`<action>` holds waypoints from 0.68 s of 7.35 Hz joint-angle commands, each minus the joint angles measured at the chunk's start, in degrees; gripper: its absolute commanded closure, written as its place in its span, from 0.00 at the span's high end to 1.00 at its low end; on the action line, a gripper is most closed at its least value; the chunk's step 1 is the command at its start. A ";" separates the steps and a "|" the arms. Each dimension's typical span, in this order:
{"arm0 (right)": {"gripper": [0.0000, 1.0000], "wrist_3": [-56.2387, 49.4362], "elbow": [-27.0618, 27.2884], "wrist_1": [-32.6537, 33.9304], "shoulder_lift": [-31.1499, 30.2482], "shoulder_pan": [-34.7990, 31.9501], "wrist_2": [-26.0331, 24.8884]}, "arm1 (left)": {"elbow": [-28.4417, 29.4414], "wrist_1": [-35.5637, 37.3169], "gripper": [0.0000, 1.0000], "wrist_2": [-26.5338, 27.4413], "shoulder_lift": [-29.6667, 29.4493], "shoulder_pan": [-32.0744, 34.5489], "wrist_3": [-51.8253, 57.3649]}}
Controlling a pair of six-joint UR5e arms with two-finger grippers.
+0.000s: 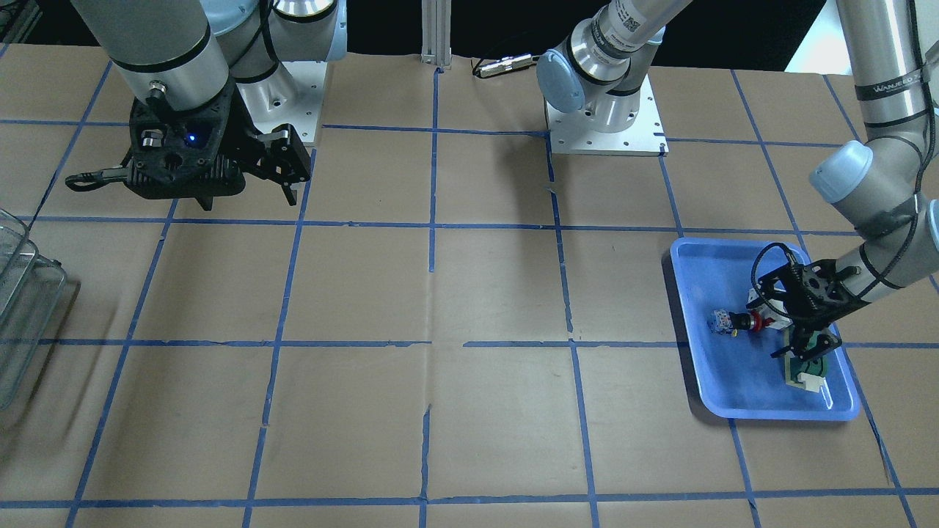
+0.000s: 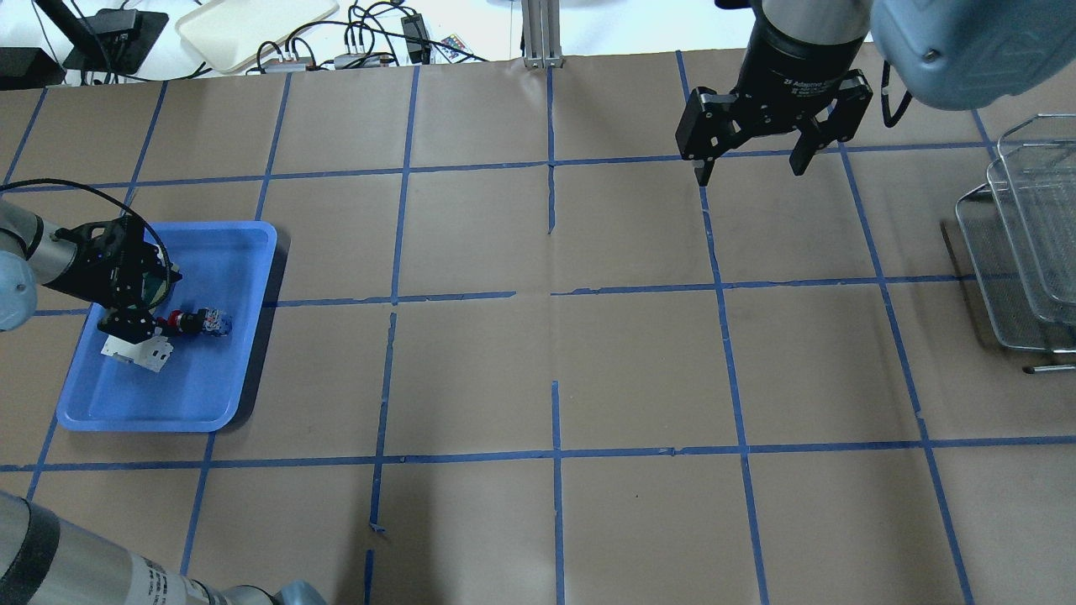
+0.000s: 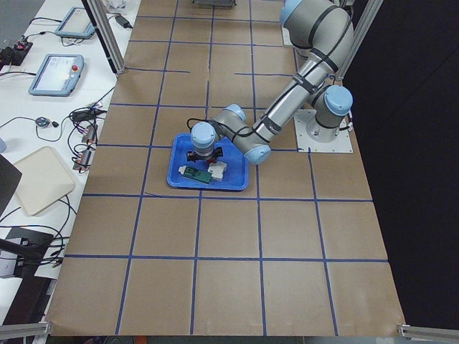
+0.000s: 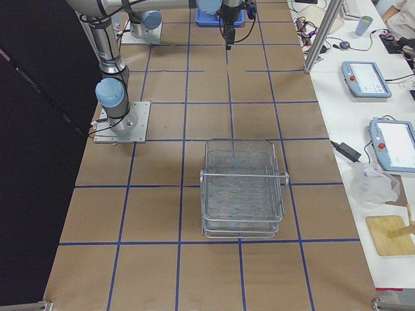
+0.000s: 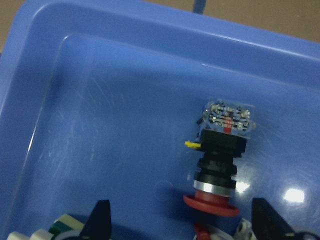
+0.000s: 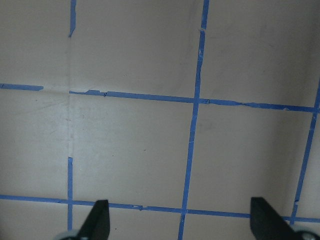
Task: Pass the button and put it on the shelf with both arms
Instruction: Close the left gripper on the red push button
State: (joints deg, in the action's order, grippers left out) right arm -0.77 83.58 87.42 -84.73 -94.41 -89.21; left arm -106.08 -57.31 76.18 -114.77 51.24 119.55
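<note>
My gripper will make the blue-and-clear block [image 1: 722, 322] follow stiffly when it lifts the red button cap, since the black body [image 1: 742, 322] joins the two in line.
The button [image 5: 222, 150], black with a red ring and a blue-and-clear block, lies on its side in the blue tray [image 5: 100, 100]. It also shows in the overhead view [image 2: 197, 322] and the front view [image 1: 733, 321]. My left gripper [image 5: 183, 225] is open, low in the tray, with its fingertips on either side of the button's red end and not touching it; it also shows from overhead [image 2: 150, 298]. My right gripper [image 2: 748, 166] is open and empty, hanging above the table far from the tray. The wire-mesh shelf [image 2: 1021, 252] stands at the table's right edge.
A white blocky breaker [image 2: 139, 351] and a flat green-and-white part [image 1: 807, 370] lie in the tray [image 2: 210, 378] close to my left gripper. The shelf also shows in the right side view [image 4: 243, 188]. Brown paper with blue tape lines [image 6: 192, 125] covers the table.
</note>
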 commanded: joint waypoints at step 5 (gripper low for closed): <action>1.00 -0.03 0.00 -0.06 0.09 0.01 -0.09 | 0.00 -0.08 0.00 0.02 -0.36 0.00 4.82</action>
State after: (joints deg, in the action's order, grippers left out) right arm -0.79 83.58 87.41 -84.65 -94.39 -89.22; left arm -106.08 -57.39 76.21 -115.14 51.24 124.20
